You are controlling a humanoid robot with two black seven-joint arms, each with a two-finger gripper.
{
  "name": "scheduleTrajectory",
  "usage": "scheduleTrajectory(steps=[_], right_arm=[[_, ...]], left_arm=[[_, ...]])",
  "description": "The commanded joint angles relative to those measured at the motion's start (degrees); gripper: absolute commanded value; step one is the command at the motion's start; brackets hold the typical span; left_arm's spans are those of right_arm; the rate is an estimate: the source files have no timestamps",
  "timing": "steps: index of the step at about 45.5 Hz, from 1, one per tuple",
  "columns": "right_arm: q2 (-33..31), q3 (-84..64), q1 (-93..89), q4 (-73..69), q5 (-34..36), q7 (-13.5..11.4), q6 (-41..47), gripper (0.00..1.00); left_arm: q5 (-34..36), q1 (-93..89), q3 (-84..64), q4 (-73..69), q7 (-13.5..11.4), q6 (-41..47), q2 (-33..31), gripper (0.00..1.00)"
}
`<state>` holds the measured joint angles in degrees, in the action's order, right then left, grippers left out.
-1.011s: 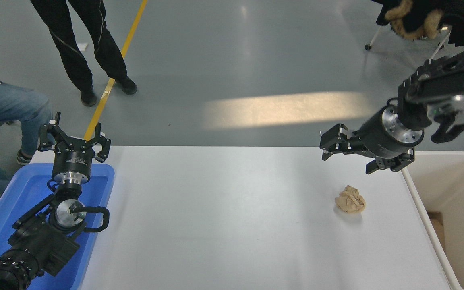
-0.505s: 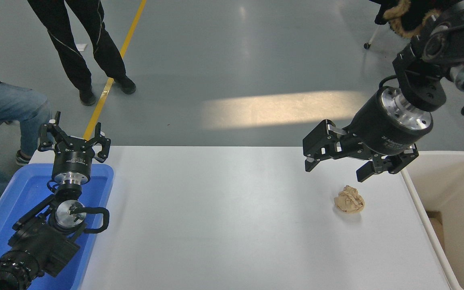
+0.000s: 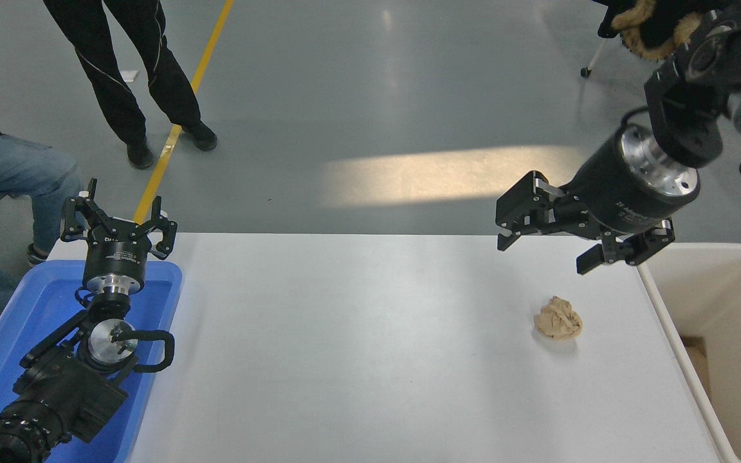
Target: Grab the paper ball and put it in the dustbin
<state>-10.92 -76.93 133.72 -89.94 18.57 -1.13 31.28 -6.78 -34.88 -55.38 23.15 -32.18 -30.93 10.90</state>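
Note:
Crumpled folds are all over the paper ball. I expect the paper ball to squeeze inward and bulge around my right gripper's fingers when I lift it.
The paper ball, a creased tan-brown lump, lies on the white table near its right side. The dustbin, a cream-white tub, stands at the table's right edge. My right gripper is open and empty. It hangs above the table's far right, up and slightly left of the ball, not touching it. My left gripper is open and parked at the lower left over the blue tray.
A shallow blue tray sits at the table's left end under the left arm. A person's legs stand beyond the table at top left, and a seated person's jeans show at the left edge.
My right gripper rose and shifted a little, staying over the table's far right. It stays open. The paper ball and left arm have not moved.

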Motion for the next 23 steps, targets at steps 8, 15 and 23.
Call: scheduleTrajectory(steps=[8,15,23], right_arm=[[0.37,5.73,-29.55,13.73,0.59,-0.01,-20.91,1.0],[0.55,7.84,-39.84,24.54,0.68,-0.1,-21.88,1.0],[0.64,9.34,-48.28,33.07,-0.02,-0.27,-22.23,1.0]], left_arm=[[0.01,-0.01,0.01,-0.03,0.01,0.0,0.0,0.99],[0.01,-0.01,0.01,-0.03,0.01,0.0,0.0,0.99],[0.01,-0.01,0.01,0.06,0.01,0.0,0.0,0.99]])
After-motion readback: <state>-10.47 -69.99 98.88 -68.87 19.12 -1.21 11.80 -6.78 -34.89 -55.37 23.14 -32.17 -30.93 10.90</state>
